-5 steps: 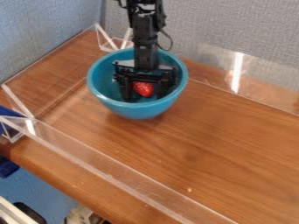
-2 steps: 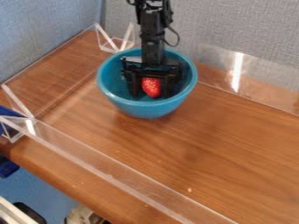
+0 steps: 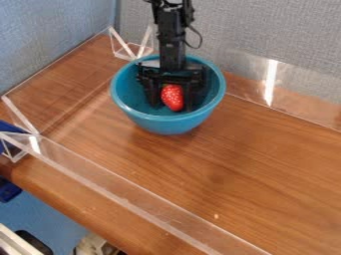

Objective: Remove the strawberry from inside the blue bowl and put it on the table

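The blue bowl (image 3: pixel 167 123) will move a little and then stay behind when I lift the strawberry, because my gripper's fingers (image 3: pixel 198 83) are close to the bowl's inside.
The blue bowl (image 3: pixel 158 124) stands on the table (image 3: pixel 246 164) near its back edge. Inside it lies the strawberry (image 3: pixel 172 98), red with its green cap turned up. My black gripper (image 3: pixel 172 90) reaches straight down into the bowl from above. It is open, with one finger on each side of the strawberry and close to the bowl's inner walls. A gap shows between each finger and the berry. The bowl's floor under the gripper is partly hidden.
Low clear acrylic walls run along the table's edges, at the back right (image 3: pixel 286 80) and along the front left (image 3: pixel 120 194). A grey-blue wall rises behind the bowl. Bare wood stretches to the right of the bowl and in front of it.
The bowl, the strawberry and the gripper have shifted a little to the right together over the last second. The fingers have stayed open.
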Controlling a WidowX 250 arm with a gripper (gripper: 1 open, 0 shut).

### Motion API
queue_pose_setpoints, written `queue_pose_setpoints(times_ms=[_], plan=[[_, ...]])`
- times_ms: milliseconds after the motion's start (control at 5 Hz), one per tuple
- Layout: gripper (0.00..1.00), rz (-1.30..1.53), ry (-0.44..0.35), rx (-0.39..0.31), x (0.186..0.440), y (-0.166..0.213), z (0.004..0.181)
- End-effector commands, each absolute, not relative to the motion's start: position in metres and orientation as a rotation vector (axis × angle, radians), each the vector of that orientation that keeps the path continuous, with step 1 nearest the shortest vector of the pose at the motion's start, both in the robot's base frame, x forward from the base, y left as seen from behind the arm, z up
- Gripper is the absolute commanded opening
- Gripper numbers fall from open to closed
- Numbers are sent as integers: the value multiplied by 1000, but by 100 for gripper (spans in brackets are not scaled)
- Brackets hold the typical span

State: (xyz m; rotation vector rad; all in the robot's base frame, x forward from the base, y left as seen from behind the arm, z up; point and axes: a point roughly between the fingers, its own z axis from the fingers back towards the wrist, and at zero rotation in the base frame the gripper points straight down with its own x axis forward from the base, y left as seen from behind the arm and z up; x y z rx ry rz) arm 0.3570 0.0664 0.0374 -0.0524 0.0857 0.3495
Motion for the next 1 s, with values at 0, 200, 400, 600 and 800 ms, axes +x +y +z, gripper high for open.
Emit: queue_pose_setpoints(times_ms=[0,200,400,600,800], plan=[[100,383,33,-50,365,80,53],[100,411,29,-49,364,90,55],[100,437,25,-49,364,98,56],[0,425,20,-47,363,97,57],[0,410,14,-46,363,96,59]])
